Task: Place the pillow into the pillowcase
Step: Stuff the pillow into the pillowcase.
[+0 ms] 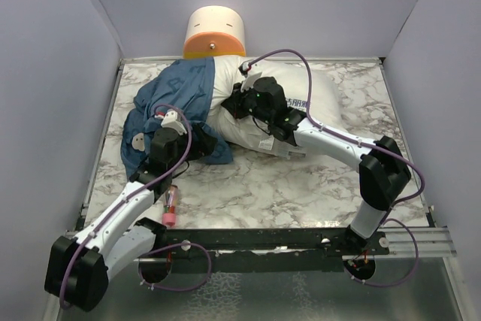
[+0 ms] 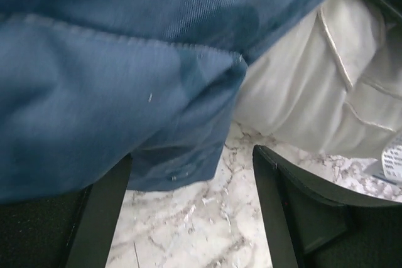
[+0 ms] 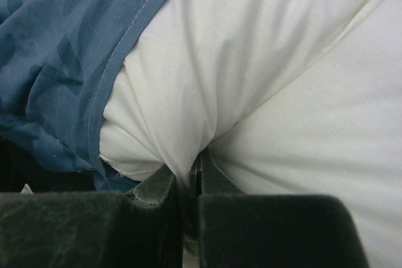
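The pillowcase's opening is unheld above its drooping corner (image 2: 182, 164), and my right gripper pins the pillow. My left gripper should move up and grip the hemmed edge (image 1: 211, 97) next to my right gripper.
The white pillow (image 1: 304, 89) lies across the back of the table, its left end inside the blue pillowcase (image 1: 180, 89). In the right wrist view the pillowcase's hemmed edge (image 3: 94, 101) lies over the pillow (image 3: 264, 80). My right gripper (image 3: 191, 174) is shut on a pinched fold of pillow fabric; seen from the top it sits at the case's mouth (image 1: 240, 103). My left gripper (image 2: 188, 211) stands open low over the marble, nothing between its fingers (image 2: 100, 218). A drooping corner of the pillowcase (image 2: 125, 92) hangs just ahead of it, the pillow (image 2: 301, 98) to its right.
A cream-and-orange cylinder (image 1: 216, 35) stands against the back wall behind the pillowcase. A small red-and-pink tube (image 1: 170, 205) lies near the front edge beside my left arm. Purple walls close in the marble table (image 1: 301, 186) on three sides.
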You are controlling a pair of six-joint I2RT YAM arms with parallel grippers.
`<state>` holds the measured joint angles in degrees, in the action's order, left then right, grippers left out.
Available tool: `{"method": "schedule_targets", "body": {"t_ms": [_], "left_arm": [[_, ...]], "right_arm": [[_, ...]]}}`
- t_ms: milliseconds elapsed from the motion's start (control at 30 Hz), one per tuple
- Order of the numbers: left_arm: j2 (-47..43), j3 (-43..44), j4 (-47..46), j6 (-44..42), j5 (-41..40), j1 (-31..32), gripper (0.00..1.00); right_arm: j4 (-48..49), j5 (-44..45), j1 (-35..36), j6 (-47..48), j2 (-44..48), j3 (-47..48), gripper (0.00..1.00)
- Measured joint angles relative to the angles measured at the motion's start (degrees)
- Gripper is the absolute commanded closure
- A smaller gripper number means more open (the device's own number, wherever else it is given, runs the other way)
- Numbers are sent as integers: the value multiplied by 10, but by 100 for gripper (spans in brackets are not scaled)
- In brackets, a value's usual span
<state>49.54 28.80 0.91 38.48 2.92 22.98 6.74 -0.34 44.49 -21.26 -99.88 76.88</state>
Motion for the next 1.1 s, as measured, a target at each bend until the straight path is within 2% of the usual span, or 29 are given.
{"method": "schedule_targets", "body": {"t_ms": [133,233,267,367,400,433,600,800,967,1100], "left_arm": [[66,0,-75,-22,-12,0,22],[97,0,-103,-33,-23,0,33],[105,1,-108,-36,-25,0,44],[118,11,-108,-40,-25,0,90],[118,16,-107,-40,-25,0,97],[116,23,-106,-43,-22,0,100],[79,64,-74,-46,12,0,100],[55,158,5,-36,102,-4,100],[129,289,19,5,223,-8,100],[184,306,-57,65,316,-9,100]], "right_arm": [[-1,-3,-1,-1,0,0,99],[-1,-4,-1,-2,0,0,99],[-1,-5,-1,-2,0,0,99],[-3,-8,-2,-2,-4,6,99],[-3,-9,-2,-2,-7,9,99],[-3,-9,-2,-2,-7,10,99],[-4,-11,-3,-1,-9,13,99],[-2,-10,-8,1,-11,43,99],[19,-10,-26,-24,-19,77,99],[40,-10,-28,-58,-40,83,99]]}}
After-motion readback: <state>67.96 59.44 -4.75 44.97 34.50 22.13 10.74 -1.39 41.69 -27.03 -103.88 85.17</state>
